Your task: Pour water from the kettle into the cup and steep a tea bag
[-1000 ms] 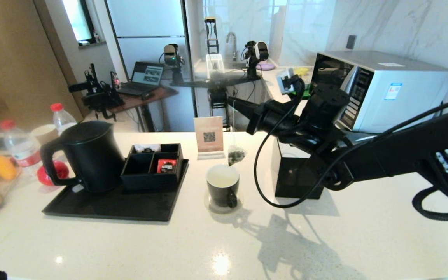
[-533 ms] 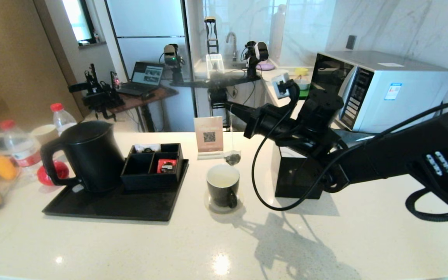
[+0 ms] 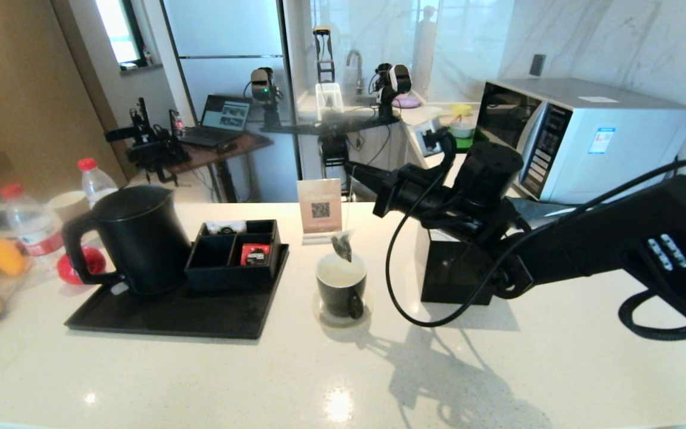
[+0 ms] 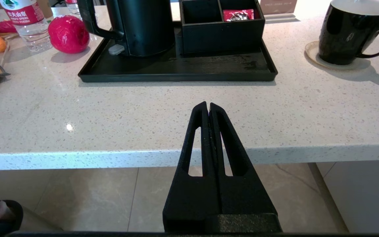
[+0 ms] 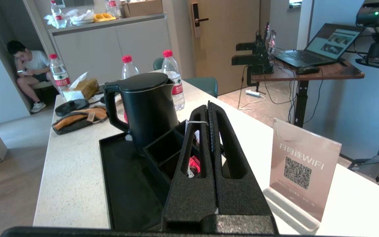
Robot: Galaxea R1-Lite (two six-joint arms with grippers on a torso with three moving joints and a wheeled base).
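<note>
Next, I lower the string with my right gripper so the tea bag [image 3: 342, 246], which hangs clear above the cup's far rim, dips into the cup [image 3: 340, 271] to steep.
The black kettle [image 3: 131, 238] stands lid shut on a black tray [image 3: 170, 316] at the left. The black cup [image 3: 341, 295], white inside, sits on a coaster right of the tray. A dark tea bag [image 3: 341, 246] hangs on its string just over the cup's far rim. My right gripper [image 3: 350, 168] is above it, shut on the string [image 5: 196, 122], which loops over one finger. Water in the cup cannot be made out. My left gripper [image 4: 208, 105] is shut and empty, parked before the counter's front edge, facing the tray [image 4: 176, 67], kettle [image 4: 143, 26] and cup [image 4: 350, 31].
A divided black box [image 3: 233, 253] holding a red sachet [image 3: 255, 254] sits on the tray beside the kettle. A WiFi sign [image 3: 320, 208] stands behind the cup, a black box [image 3: 453, 268] to its right, a microwave [image 3: 587, 137] beyond. Bottles [image 3: 33, 223] and a red fruit [image 3: 84, 262] crowd the far left.
My right gripper has shifted left and slightly down. The tea bag has swung from behind and right of the cup to just over its rim. The left arm has moved lower.
</note>
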